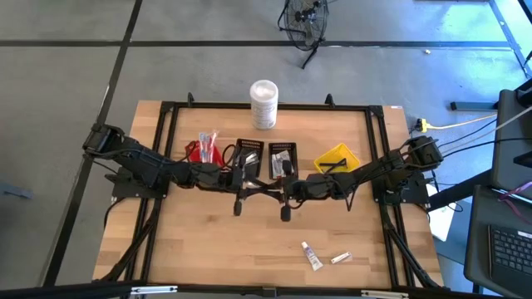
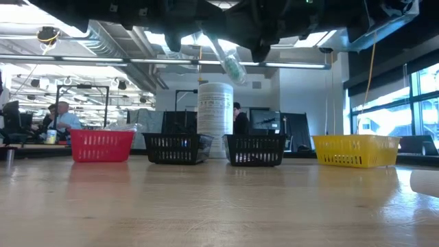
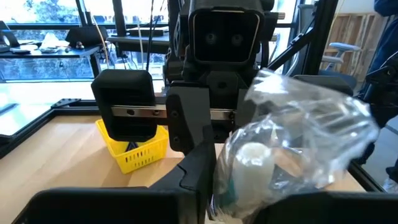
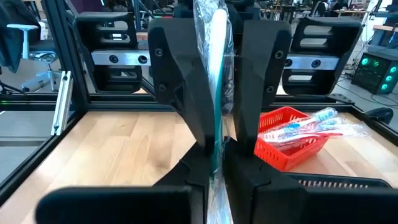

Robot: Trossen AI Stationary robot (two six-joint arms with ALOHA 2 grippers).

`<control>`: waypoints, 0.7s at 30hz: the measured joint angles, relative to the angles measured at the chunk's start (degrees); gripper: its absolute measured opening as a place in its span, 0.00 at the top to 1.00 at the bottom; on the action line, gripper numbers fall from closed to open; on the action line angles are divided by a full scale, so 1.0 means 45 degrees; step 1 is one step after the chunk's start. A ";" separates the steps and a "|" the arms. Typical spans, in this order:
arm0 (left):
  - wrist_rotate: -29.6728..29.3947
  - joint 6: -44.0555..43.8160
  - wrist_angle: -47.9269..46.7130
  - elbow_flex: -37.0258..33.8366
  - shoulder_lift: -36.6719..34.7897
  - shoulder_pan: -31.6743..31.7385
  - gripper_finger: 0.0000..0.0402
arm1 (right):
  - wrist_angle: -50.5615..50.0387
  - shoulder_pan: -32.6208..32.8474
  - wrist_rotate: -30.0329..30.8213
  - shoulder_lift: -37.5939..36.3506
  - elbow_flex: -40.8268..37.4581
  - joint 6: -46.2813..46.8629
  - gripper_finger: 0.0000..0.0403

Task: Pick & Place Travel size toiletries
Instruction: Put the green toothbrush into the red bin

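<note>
The red bin (image 2: 101,146) is far from my right gripper, pinching the toothbrush's handle (image 4: 217,53), so that gripper should open and my left gripper should carry the toothbrush over.
A toothbrush in a clear plastic wrapper (image 2: 230,62) hangs high above the table's middle, tilted, with its green end down. My left gripper (image 1: 249,188) and my right gripper (image 1: 274,189) meet there, tip to tip, and both are shut on it. The right wrist view shows the pale handle (image 4: 214,56) upright between my right fingers. The left wrist view shows the crumpled wrapper (image 3: 286,137) with a white piece inside, close to the camera; it hides my left gripper's near finger. My left gripper has the wrapped toothbrush's lower part (image 3: 239,168) between its two fingers, coming level from the table's left. The bulging wrapper covers one finger, so the exact place of contact does not show. The toothbrush is clear of the table. My right gripper pinches the wrapped toothbrush's handle (image 4: 215,106) between its two fingers, coming level from the table's right. The fingers lie across the handle, which stands nearly upright in the hold. The wrapper sticks out above and below the fingers, lifted clear of the table.
Along the far side stand a red bin (image 1: 204,150) with wrapped toothbrushes, two black bins (image 1: 249,154) (image 1: 283,155) and a yellow bin (image 1: 338,158), with a tall white canister (image 1: 263,102) behind them. A small white tube (image 1: 312,256) and a sachet (image 1: 341,258) lie near the front edge.
</note>
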 joint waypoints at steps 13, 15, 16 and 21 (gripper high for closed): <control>-0.0396 0.0009 -0.0062 0.0000 -0.0001 -0.0005 0.79 | -0.0092 0.0256 0.1408 -0.0005 0.0000 -0.0519 0.91; -0.0469 0.0009 -0.0092 0.0000 0.0000 -0.0005 0.77 | -0.0165 0.0264 0.1682 -0.0010 0.0000 -0.0586 0.92; -0.0557 0.0009 -0.0092 0.0000 0.0000 -0.0005 0.76 | -0.0165 0.0295 0.1731 -0.0010 0.0000 -0.0611 0.93; -0.0956 0.0006 -0.0099 0.0000 0.0000 -0.0015 0.76 | -0.0217 0.0580 0.2637 -0.0078 0.0000 -0.1120 0.94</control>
